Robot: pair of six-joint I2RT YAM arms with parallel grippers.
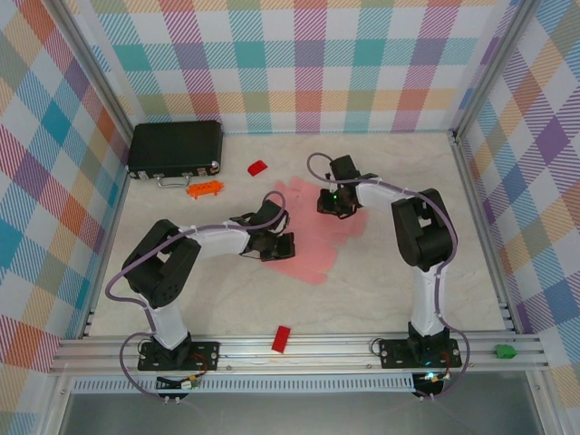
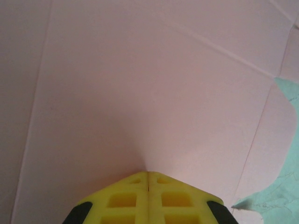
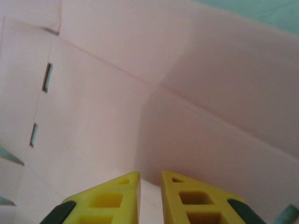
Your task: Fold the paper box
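Note:
The pink sheet (image 1: 313,237) is lying crooked, so the robot's left gripper needs to turn the sheet square, then lift off and grab its far corner (image 1: 279,188) for folding.
The paper box (image 1: 317,240) is a light-pink die-cut sheet lying mostly flat in the middle of the table. My left gripper (image 1: 281,246) rests on its left part. In the left wrist view that gripper (image 2: 148,173) is shut, its yellow tips pressed down on the pink card (image 2: 140,84). My right gripper (image 1: 333,207) is over the sheet's far right part. In the right wrist view that gripper (image 3: 150,173) stands a little open, pale card showing in the narrow gap. A panel of the sheet (image 3: 103,116) bends up along a crease just ahead of the tips.
A black case (image 1: 175,148) stands at the back left, with an orange piece (image 1: 205,188) in front of it. Red blocks lie at the back (image 1: 257,168) and near the front rail (image 1: 282,338). A green block (image 1: 504,350) sits at the front right. Plaid walls enclose three sides.

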